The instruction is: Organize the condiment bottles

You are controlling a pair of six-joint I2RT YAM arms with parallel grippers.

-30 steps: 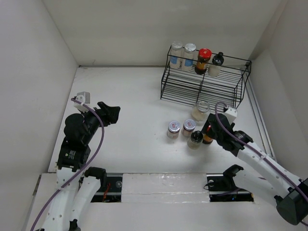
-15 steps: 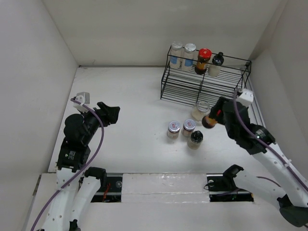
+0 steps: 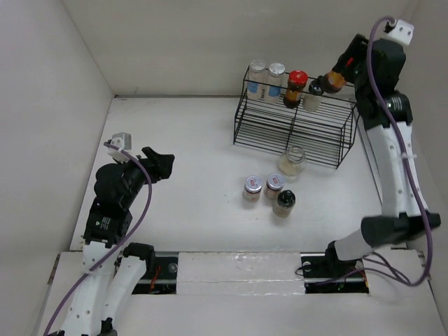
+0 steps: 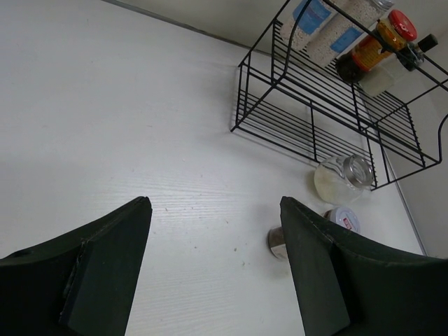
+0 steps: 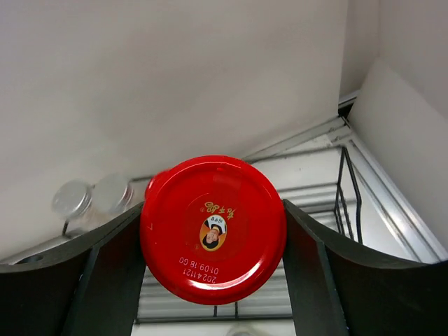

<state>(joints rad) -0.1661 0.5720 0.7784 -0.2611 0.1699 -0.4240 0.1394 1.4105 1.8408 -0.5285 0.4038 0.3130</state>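
The dark brown jar (image 3: 333,82) is held by its lid in my right gripper above the top shelf's empty end (image 3: 341,103), so I should keep moving it down until its base sits there.
My right gripper (image 3: 337,75) is shut on a red-lidded dark brown jar (image 3: 333,81) and holds it in the air over the right end of the black wire rack (image 3: 294,122). In the right wrist view its red lid (image 5: 212,227) sits between my fingers. The rack's top shelf holds two silver-lidded jars (image 3: 257,71) (image 3: 276,71), a red-lidded jar (image 3: 297,79) and a black-capped bottle (image 3: 316,88). On the table stand a clear jar (image 3: 294,158), two small jars (image 3: 252,186) (image 3: 274,183) and a black-capped jar (image 3: 284,201). My left gripper (image 3: 162,164) is open and empty, far to the left.
White walls close in the table on three sides; the right wall runs close to the rack's right end. In the left wrist view the rack (image 4: 315,115) and the clear jar (image 4: 343,175) lie ahead to the right of my left gripper (image 4: 213,204).
My right arm lifted the red-lidded jar from the table beside the other jars and carried it up and back to above the rack's right end. The left arm has not moved.
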